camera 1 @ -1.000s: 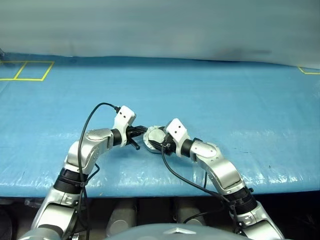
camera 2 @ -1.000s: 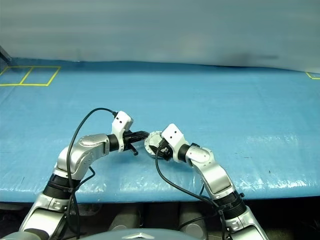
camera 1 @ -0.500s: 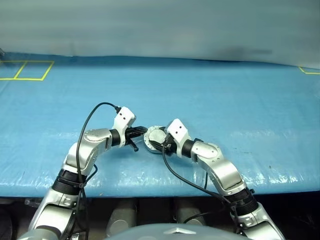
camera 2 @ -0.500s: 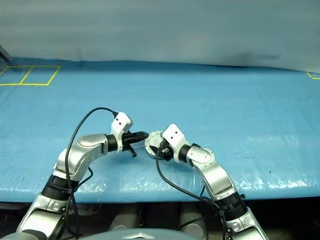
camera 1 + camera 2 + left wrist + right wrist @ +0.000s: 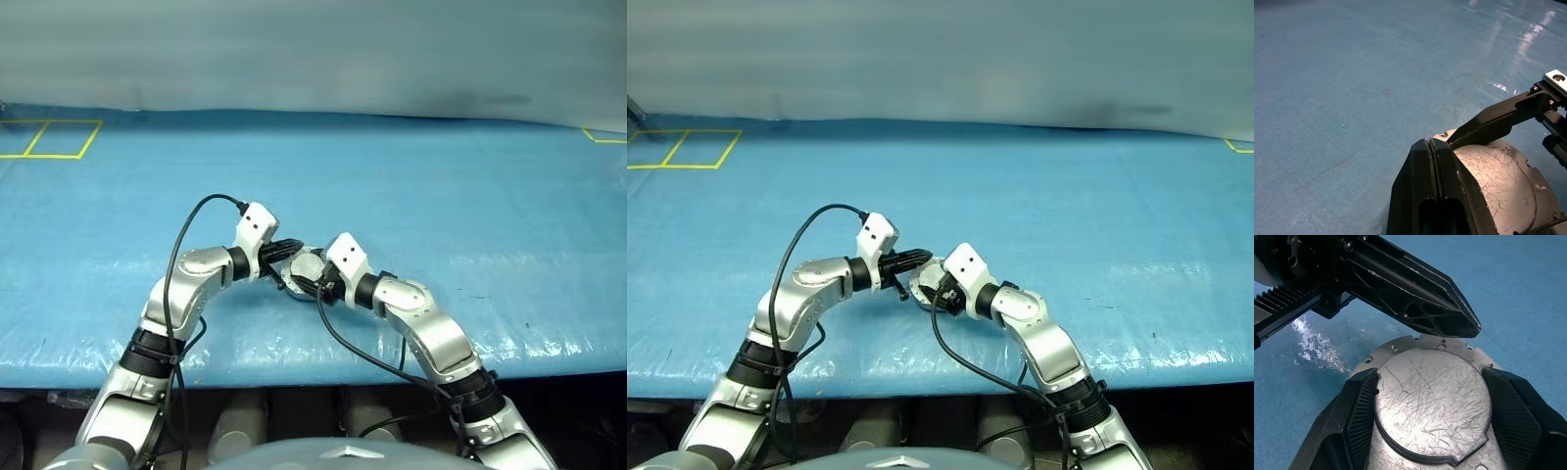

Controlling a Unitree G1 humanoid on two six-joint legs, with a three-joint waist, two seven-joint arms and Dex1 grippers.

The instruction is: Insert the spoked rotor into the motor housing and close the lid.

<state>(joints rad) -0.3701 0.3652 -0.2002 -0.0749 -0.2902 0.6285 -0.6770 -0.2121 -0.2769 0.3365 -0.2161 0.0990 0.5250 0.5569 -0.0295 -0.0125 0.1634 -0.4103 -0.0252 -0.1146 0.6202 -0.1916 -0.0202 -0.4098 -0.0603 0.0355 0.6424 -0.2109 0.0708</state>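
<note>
The robot's right gripper reaches across only the grey lid (image 5: 1432, 401) from above, so it should open, come in low and grip the housing's near edge (image 5: 300, 297) across its thickness.
The motor housing (image 5: 1400, 348) is a silver-grey flanged puck resting on the blue table between both arms. Its lid (image 5: 1432, 401), a smooth scratched grey disc, lies flat on it and faces the right wrist camera. My right gripper (image 5: 1430, 376) is shut on the housing, one black finger (image 5: 1359, 406) on each side of the disc. My left gripper (image 5: 1429, 143) is shut and empty, its joined tips just over the housing's far rim, also seen from the right wrist as the left gripper (image 5: 1466, 324). The spoked rotor is hidden. From the head, the left gripper (image 5: 286, 249) meets the housing (image 5: 308, 264).
A blue sheet covers the table (image 5: 441, 186), with free room all around the arms. Yellow taped squares (image 5: 49, 139) mark the far left corner, another yellow mark (image 5: 602, 137) the far right. The table's front edge (image 5: 294, 367) runs close below the arms.
My left gripper has moved right towards the housing, and its shut tips now sit over the disc's rim. The right gripper and housing have stayed in place.
</note>
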